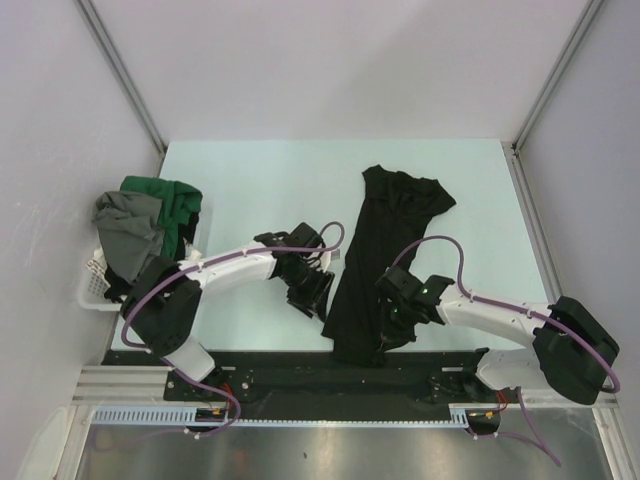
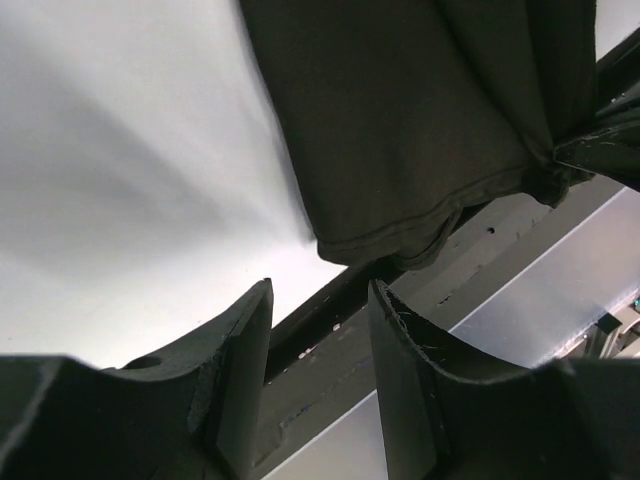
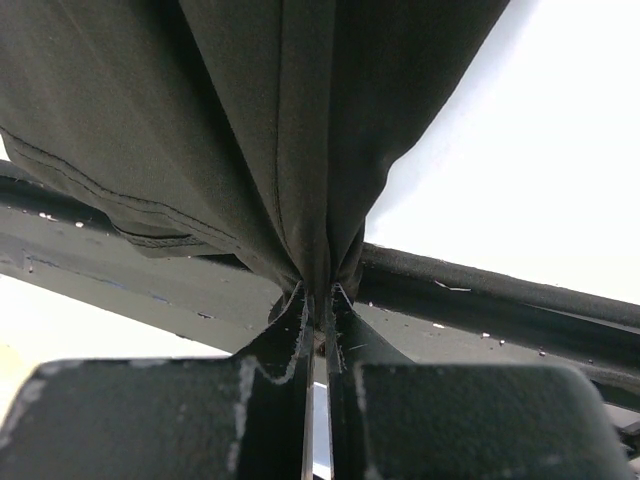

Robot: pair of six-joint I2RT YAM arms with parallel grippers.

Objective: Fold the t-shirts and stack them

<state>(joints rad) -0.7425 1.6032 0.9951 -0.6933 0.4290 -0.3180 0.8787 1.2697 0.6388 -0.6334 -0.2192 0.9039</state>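
Observation:
The black t-shirt's free hem corner (image 2: pixel 337 247) points in between the open fingers of my left gripper. I should continue to go toward that corner (image 1: pixel 338 356) until the fingers can pinch it.
A black t-shirt (image 1: pixel 385 235) lies lengthwise on the middle of the table, bunched narrow, its hem towards the near edge. My right gripper (image 1: pixel 392 328) is shut on a gathered fold of the cloth near the hem; in the right wrist view the black t-shirt (image 3: pixel 250 120) rises from between the closed tips of my right gripper (image 3: pixel 318 298). My left gripper (image 1: pixel 311 292) hovers just left of the shirt's lower edge, open and empty. In the left wrist view my left gripper (image 2: pixel 318 300) has a clear gap, with the black t-shirt (image 2: pixel 420 130) and its hem corner just beyond.
A white slatted basket (image 1: pixel 92 282) stands at the table's left edge, holding a green t-shirt (image 1: pixel 170 200) and a grey t-shirt (image 1: pixel 128 228) heaped over its rim. The black rail (image 1: pixel 300 365) runs along the near edge under the shirt's hem.

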